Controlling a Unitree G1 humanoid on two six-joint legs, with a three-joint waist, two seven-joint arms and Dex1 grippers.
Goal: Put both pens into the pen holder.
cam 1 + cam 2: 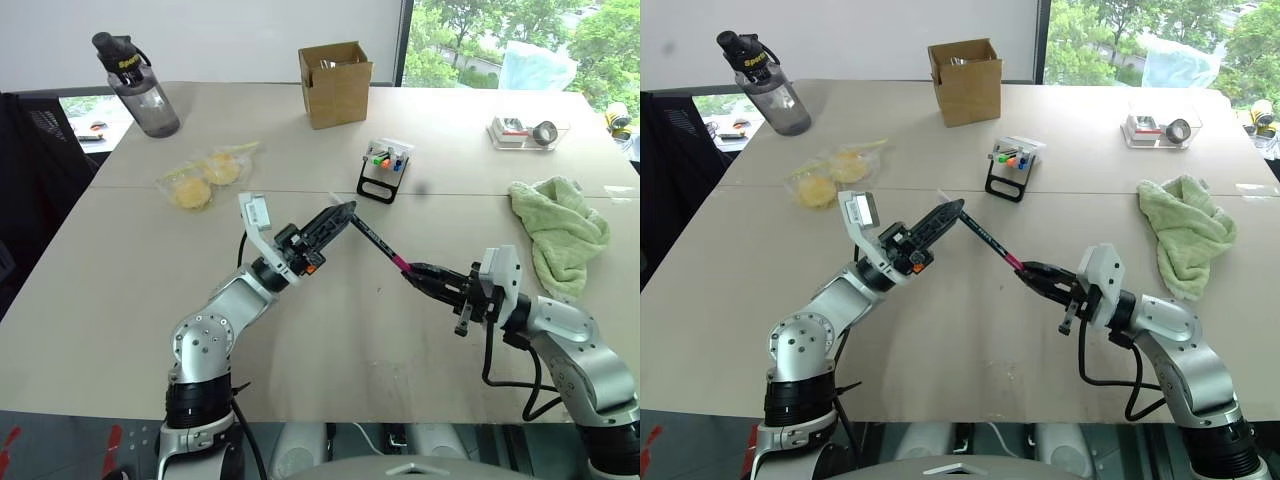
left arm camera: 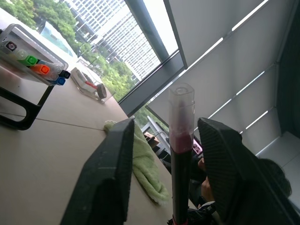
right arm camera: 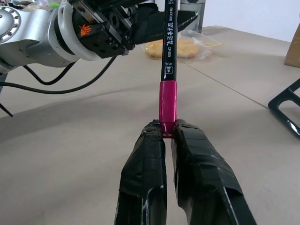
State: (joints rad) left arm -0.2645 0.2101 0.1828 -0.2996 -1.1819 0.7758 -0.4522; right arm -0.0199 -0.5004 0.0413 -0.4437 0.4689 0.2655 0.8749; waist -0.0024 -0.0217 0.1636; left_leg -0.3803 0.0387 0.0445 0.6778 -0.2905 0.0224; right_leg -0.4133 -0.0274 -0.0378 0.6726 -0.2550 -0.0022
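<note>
My right gripper holds the magenta end (image 1: 401, 263) that enters the pen holder, so my left gripper should hold the pen while my right gripper regrasps near the clear tip.
A dark-barrelled pen (image 1: 377, 241) with a magenta cap slopes above the table's middle, its magenta end the lower, held between my two arms. My right gripper (image 1: 412, 272) is shut on the magenta end (image 3: 168, 101). The pen's clear tip (image 2: 181, 101) stands between the fingers (image 2: 112, 164) of my left gripper (image 1: 340, 216). A gap shows on one side, and the other finger lies close against the barrel. The pen holder (image 1: 384, 167), a small tilted black stand with green, orange and blue caps in its top, sits further back, right of centre.
A brown cardboard box (image 1: 335, 85) stands at the back centre and a grey water bottle (image 1: 140, 92) at the back left. A bag of yellow pieces (image 1: 205, 176) lies left of the holder. At the right lie a green cloth (image 1: 560, 232) and a clear tray (image 1: 526, 131).
</note>
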